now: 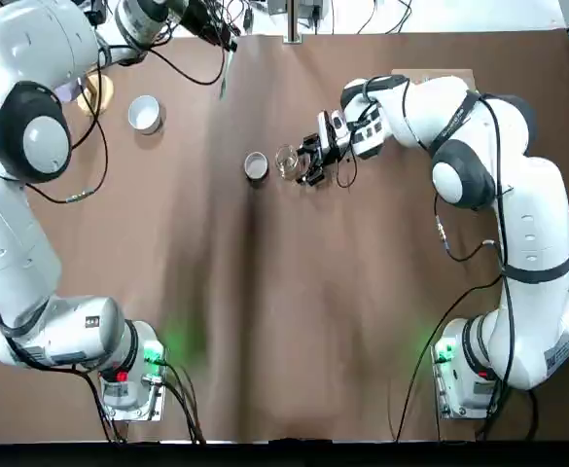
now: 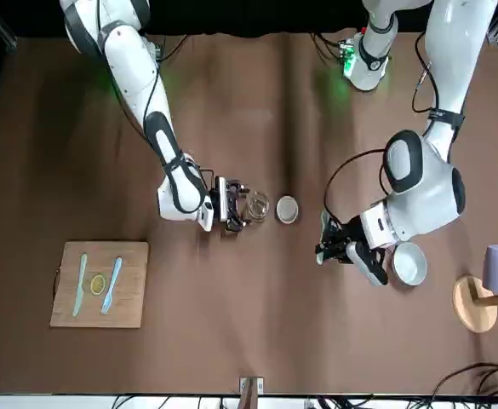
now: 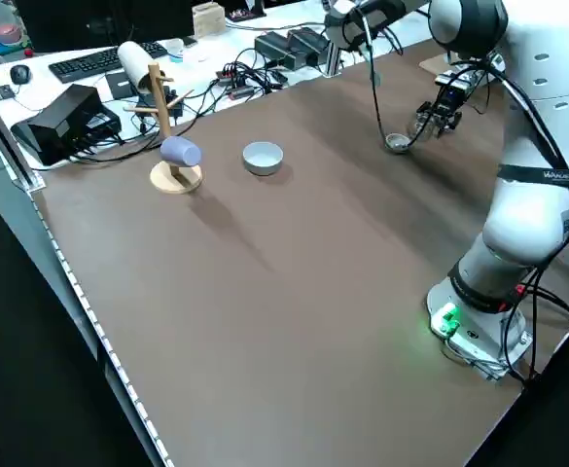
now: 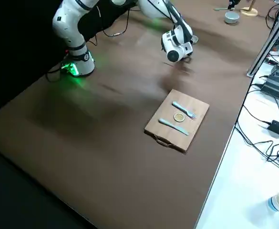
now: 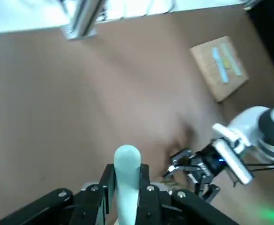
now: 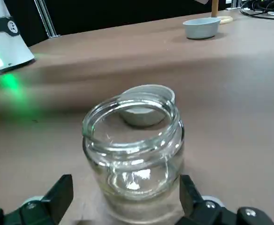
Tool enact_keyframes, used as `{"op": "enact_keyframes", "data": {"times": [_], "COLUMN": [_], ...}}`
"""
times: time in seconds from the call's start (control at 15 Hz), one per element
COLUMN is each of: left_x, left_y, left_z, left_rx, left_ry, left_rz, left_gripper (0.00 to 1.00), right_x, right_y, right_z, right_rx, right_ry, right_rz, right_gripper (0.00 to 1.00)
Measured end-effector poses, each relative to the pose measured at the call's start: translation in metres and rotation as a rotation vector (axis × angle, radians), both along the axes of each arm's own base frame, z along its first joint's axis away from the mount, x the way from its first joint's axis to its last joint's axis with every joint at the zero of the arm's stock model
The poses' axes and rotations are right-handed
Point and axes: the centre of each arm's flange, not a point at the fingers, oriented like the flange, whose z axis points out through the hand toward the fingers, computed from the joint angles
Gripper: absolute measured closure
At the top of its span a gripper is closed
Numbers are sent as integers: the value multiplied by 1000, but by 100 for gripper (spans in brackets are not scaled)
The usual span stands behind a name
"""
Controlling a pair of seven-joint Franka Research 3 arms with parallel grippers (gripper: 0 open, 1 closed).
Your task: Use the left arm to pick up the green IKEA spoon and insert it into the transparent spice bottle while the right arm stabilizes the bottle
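I expect the green IKEA spoon [image 2: 323,221] to tip over against the bottle's rim when I put it in, because the bottle is short with a wide opening [image 2: 258,204].
The transparent spice bottle [image 1: 286,159] stands upright mid-table, its mouth uncovered. My right gripper [image 1: 308,161] is open at table level, and its fingers [image 6: 61,193] flank the bottle [image 6: 132,157] with a small gap on either side. The pale green IKEA spoon [image 5: 127,157] is pinched between the fingers of my left gripper [image 5: 126,174], which is shut on its handle. That left gripper [image 1: 221,41] hangs over the table, a short way from the bottle, with the spoon [image 1: 225,70] roughly level.
A grey round tin [image 1: 256,165] sits right beside the bottle. A small white bowl [image 2: 409,262] and a wooden mug stand [image 2: 474,302] with a purple mug are near my left gripper. A wooden board [image 2: 100,284] carries a pale fork and knife.
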Motion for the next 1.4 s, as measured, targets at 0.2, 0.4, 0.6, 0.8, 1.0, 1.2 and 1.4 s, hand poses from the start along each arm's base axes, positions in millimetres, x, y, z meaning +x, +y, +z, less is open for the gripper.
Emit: {"op": "enact_keyframes", "data": {"times": [0.2,0.4,0.6,0.8,1.0,1.2,1.4], "left_x": [-3,-7,-15,-19,-25,-36,-57], "left_y": [-10,-20,-27,-27,-35,-55,-80], "left_z": [3,0,-5,-4,-3,-17,-58], "left_rx": [-116,-242,-401,-449,-521,-638,-736], "left_ry": [-99,-202,-341,-466,-566,-667,-757], "left_rz": [-93,-209,-376,-506,-599,-648,-635], "left_gripper": [75,75,75,75,75,75,75], "right_x": [1,-3,-9,-11,-11,-12,-15], "right_y": [5,11,21,27,30,37,41], "right_z": [3,1,-9,-12,-11,-10,-9], "right_rx": [7,19,31,41,46,54,55], "right_ry": [-7,5,24,28,27,26,24], "right_rz": [2,-13,-28,-35,-37,-37,-30], "right_gripper": [0,0,0,0,0,0,0]}}
